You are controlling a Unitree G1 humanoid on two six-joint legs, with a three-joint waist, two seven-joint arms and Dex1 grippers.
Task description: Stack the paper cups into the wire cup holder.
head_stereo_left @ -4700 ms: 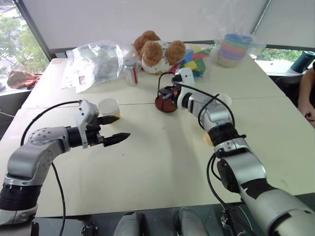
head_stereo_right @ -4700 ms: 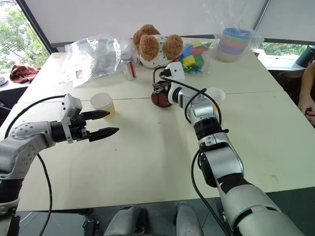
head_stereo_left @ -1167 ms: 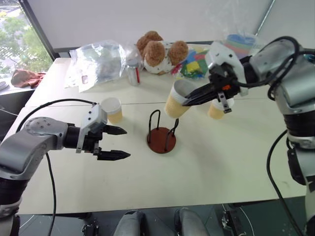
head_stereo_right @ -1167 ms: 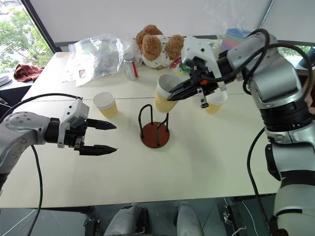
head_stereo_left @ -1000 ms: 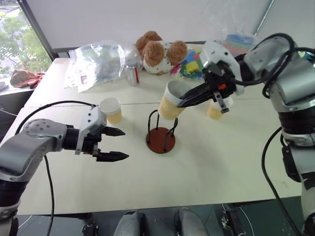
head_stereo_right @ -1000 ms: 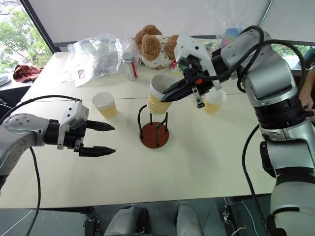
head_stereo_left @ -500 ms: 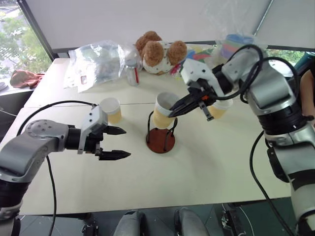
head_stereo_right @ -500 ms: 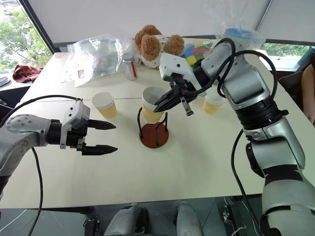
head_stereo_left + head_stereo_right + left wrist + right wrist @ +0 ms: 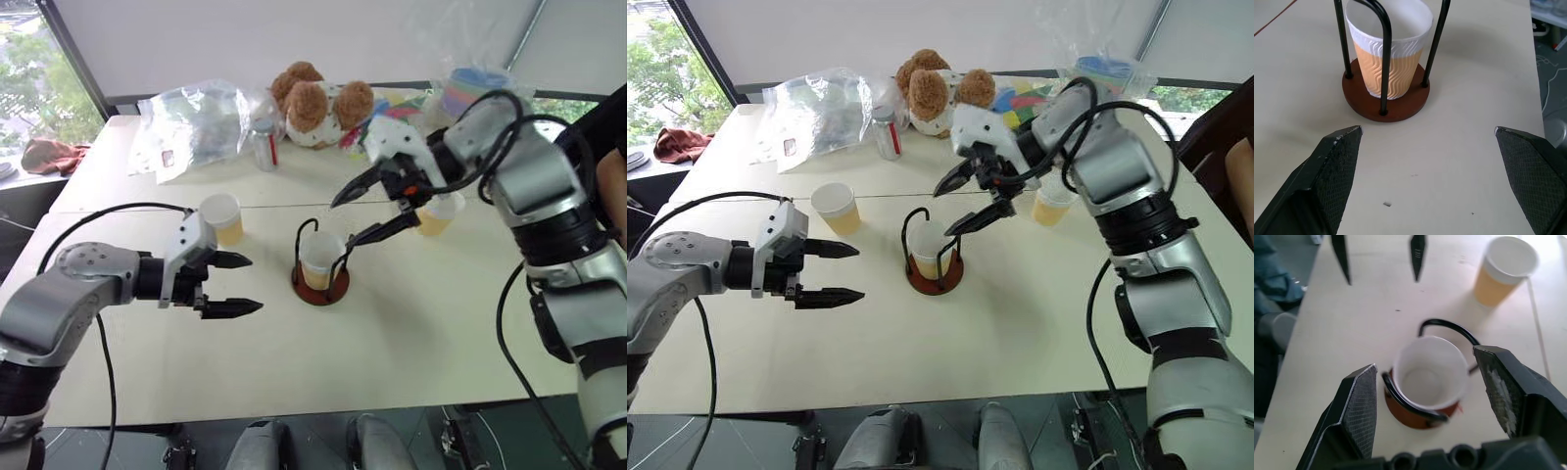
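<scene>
A cup is upright in the holder (image 9: pixel 930 247) with its opening free, so the robot's right gripper should keep going to the cup (image 9: pixel 1053 203) behind its wrist and close on that cup's rim.
A yellow-tan paper cup (image 9: pixel 320 259) stands upright inside the wire cup holder (image 9: pixel 319 286) at the middle of the table. Just above and to the right of it, my right gripper (image 9: pixel 346 220) is open and holds nothing. The right wrist view looks down into that cup (image 9: pixel 1430 372) between the spread fingers. My left gripper (image 9: pixel 250 284) hangs open and empty left of the holder, pointing at it; its wrist view faces the cup (image 9: pixel 1388 63) and the holder's base (image 9: pixel 1400 105). A second cup (image 9: pixel 223 217) stands behind the left gripper. A third cup (image 9: pixel 438 211) stands behind my right wrist.
Along the table's far side lie a clear plastic bag (image 9: pixel 194 122), a small can (image 9: pixel 262 147), a brown plush bear (image 9: pixel 315 101), coloured blocks (image 9: pixel 387 119) and a pastel cup stack in clear plastic (image 9: pixel 472 90). A person's arm (image 9: pixel 611 186) shows at the right edge.
The right gripper, which held the cup tilted over the holder, has opened. The cup now sits upright inside the wire loops. The left gripper has stayed in place.
</scene>
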